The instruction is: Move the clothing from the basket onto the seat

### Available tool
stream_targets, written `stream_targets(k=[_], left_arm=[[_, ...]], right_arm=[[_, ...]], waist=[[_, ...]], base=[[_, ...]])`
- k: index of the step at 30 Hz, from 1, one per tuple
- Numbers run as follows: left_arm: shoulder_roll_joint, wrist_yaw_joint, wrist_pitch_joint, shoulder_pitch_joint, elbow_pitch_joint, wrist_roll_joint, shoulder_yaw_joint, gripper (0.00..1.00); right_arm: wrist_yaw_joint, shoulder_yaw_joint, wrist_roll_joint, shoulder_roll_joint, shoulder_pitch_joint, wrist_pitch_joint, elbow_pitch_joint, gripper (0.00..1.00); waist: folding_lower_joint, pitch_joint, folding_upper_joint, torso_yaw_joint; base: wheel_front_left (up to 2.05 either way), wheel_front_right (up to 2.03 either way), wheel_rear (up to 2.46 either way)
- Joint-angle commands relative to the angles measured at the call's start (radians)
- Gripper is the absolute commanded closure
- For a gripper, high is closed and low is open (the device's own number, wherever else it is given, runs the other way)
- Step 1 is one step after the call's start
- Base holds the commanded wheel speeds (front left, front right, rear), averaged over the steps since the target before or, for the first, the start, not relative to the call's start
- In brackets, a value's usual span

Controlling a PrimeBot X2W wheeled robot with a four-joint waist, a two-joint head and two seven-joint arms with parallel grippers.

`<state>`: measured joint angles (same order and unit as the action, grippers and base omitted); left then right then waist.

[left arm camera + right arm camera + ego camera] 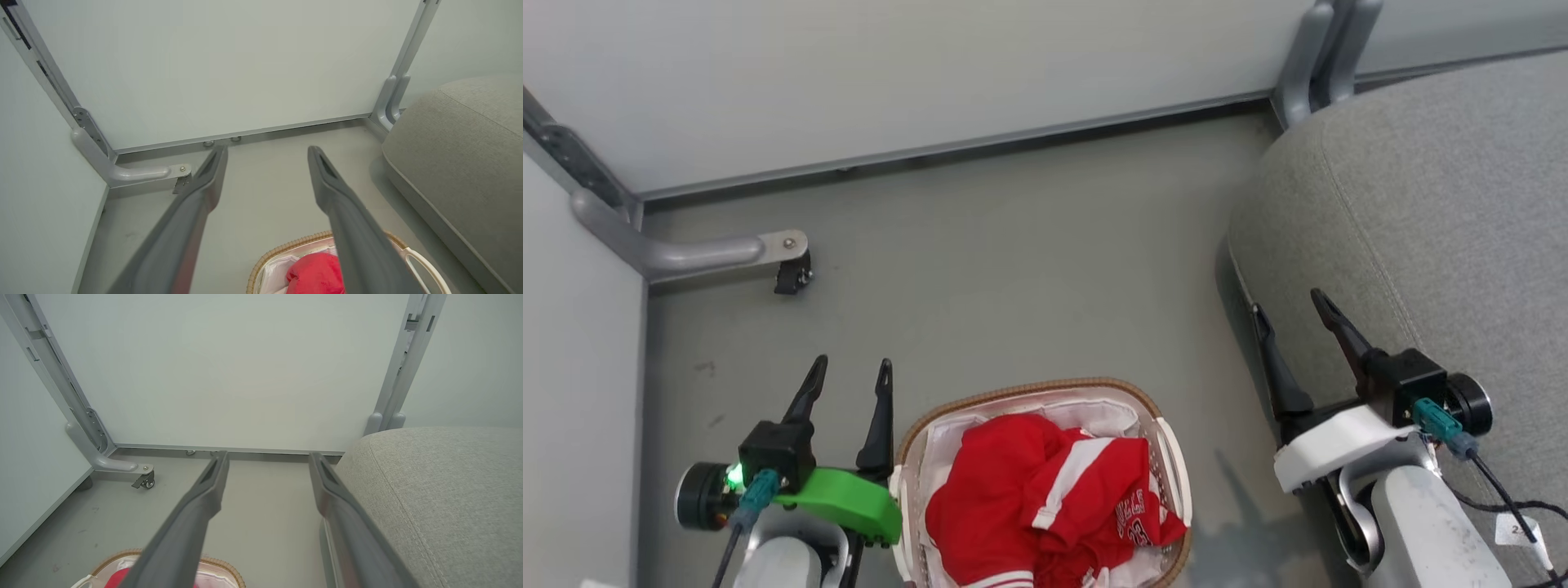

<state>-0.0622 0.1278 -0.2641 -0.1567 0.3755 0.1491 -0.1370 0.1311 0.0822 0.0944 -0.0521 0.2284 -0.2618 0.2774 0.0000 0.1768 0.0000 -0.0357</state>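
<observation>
The lettered piece (1138,518) will stay in the basket when I lift the plain red clothing (988,495) with the white-trimmed edge, because the lettered piece is a separate one, lying to the right of the plain red clothing.
Red clothing (1045,506) with white stripes and lettering lies heaped in the white basket (1168,457) with a brown woven rim, at the bottom middle of the head view. My left gripper (849,376) is open and empty, just left of the basket. My right gripper (1290,314) is open and empty over the left edge of the grey seat (1437,212). In the left wrist view the basket rim (286,247) and red clothing (316,273) show at the bottom, the seat (461,139) at right. The right wrist view shows the seat (441,486) and the basket rim (222,565).
Pale partition panels (890,73) stand at the back and left on grey metal feet, one with a castor (792,278). A grey post (1327,49) rises behind the seat. Grey floor (1013,269) stretches between basket, panels and seat.
</observation>
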Motion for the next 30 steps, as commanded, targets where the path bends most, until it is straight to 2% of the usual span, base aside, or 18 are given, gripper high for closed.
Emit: stream_targets(k=[1,9,17,22,30], left_arm=[[-0.025,0.004,-0.001,-0.044,0.007,0.012,-0.021,0.00],[-0.100,0.005,0.000,-0.172,0.096,0.048,-0.148,0.00],[-0.160,0.005,0.000,-0.261,0.235,0.105,-0.247,0.00],[-0.193,0.005,0.000,-0.306,0.333,0.150,-0.317,0.00],[-0.242,0.005,0.000,-0.360,0.468,0.284,-0.451,0.00]], right_arm=[[-0.001,0.005,-0.005,-0.001,0.028,-0.005,-0.014,0.00],[-0.001,0.044,0.039,0.000,0.104,-0.005,-0.082,0.00],[-0.001,0.086,0.052,0.001,0.141,-0.005,-0.146,0.00],[-0.001,0.104,0.068,0.001,0.156,-0.005,-0.166,0.00],[-0.001,0.139,0.084,0.000,0.177,-0.005,-0.184,0.00]], waist=[[0.0000,0.153,0.0000,-0.067],[0.0000,0.312,0.0000,-0.145],[0.0000,0.427,0.0000,-0.204],[0.0000,0.480,0.0000,-0.220],[0.0000,0.543,0.0000,-0.237]], base=[[0.00,0.00,0.00],[0.00,0.00,0.00],[0.00,0.00,0.00],[0.00,0.00,0.00],[0.00,0.00,0.00]])
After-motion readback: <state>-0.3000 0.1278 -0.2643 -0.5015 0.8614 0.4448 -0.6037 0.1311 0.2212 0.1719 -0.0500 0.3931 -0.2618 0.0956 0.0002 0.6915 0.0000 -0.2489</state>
